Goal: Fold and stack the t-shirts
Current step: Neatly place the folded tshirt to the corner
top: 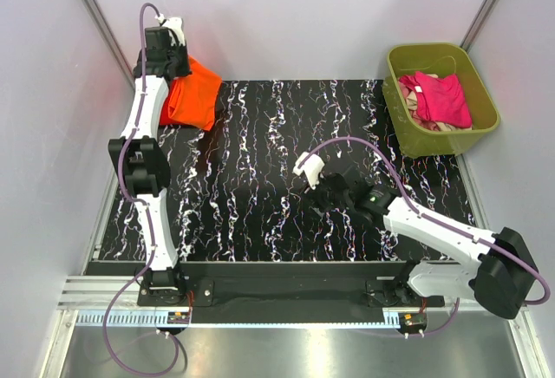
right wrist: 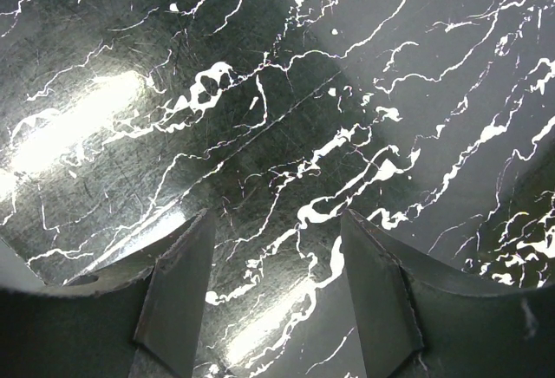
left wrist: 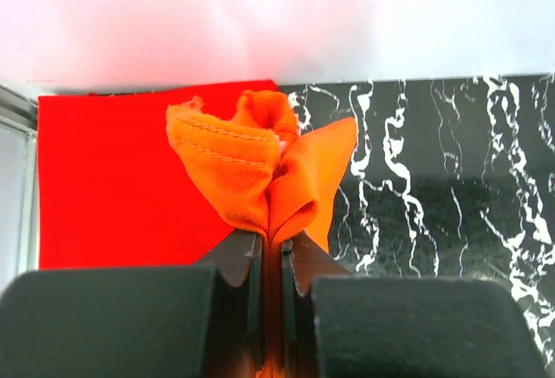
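Note:
My left gripper goes on toward the corner [left wrist: 39, 105], because the orange t-shirt hangs over the flat red t-shirt [left wrist: 108, 183], until the orange t-shirt covers the red t-shirt before it lets go.
An orange t-shirt [top: 192, 94] lies at the far left corner of the black marbled table [top: 286, 170], partly under my left arm. My left gripper [top: 165, 53] is shut on a bunched fold of it; in the left wrist view the pinched cloth [left wrist: 260, 170] rises between the jaws of the gripper [left wrist: 270, 244], with a flat red cloth behind. More shirts, pink [top: 444, 99] on top, sit in the green bin [top: 486, 127]. My right gripper [top: 316, 189] is open and empty over bare table [right wrist: 276, 222].
The green bin stands at the far right edge of the table. White walls close in the back and both sides. The metal rail [top: 286, 296] with both arm bases runs along the near edge.

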### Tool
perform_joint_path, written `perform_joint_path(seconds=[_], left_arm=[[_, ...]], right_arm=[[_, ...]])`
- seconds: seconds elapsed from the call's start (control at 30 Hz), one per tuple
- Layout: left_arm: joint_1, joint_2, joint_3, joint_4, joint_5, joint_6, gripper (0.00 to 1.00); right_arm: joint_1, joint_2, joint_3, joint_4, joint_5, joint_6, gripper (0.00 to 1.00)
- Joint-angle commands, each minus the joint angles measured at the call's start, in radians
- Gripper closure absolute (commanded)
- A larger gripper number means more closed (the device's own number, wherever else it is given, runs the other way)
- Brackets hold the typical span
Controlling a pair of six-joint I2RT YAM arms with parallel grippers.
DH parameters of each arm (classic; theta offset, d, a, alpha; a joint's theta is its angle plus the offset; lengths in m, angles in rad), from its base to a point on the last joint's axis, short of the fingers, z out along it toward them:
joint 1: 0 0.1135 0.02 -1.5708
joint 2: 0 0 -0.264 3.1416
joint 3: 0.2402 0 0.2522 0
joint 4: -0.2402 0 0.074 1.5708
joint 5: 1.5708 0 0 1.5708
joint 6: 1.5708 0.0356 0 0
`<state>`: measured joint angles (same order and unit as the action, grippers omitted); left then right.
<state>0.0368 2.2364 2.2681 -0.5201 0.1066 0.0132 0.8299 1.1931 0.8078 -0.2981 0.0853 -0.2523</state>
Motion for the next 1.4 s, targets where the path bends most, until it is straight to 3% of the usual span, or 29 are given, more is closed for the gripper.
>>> perform_joint_path(seconds=[0.0,0.8,1.37], left_arm=[[0.015,0.002,0.061,0.135,0.047,-0.048,1.0],[0.113,0.066,0.117,0.193,0.149,-0.076,1.0],[0.17,0.176,0.169,0.267,0.142,-0.064,1.0]], right_arm=[[-0.003,0.016,0.053,0.037,-0.012,0.022,0.34],[-0.002,0.085,0.094,0.043,-0.027,0.068,0.36],[-0.002,0.16,0.139,0.025,-0.065,0.062,0.36]])
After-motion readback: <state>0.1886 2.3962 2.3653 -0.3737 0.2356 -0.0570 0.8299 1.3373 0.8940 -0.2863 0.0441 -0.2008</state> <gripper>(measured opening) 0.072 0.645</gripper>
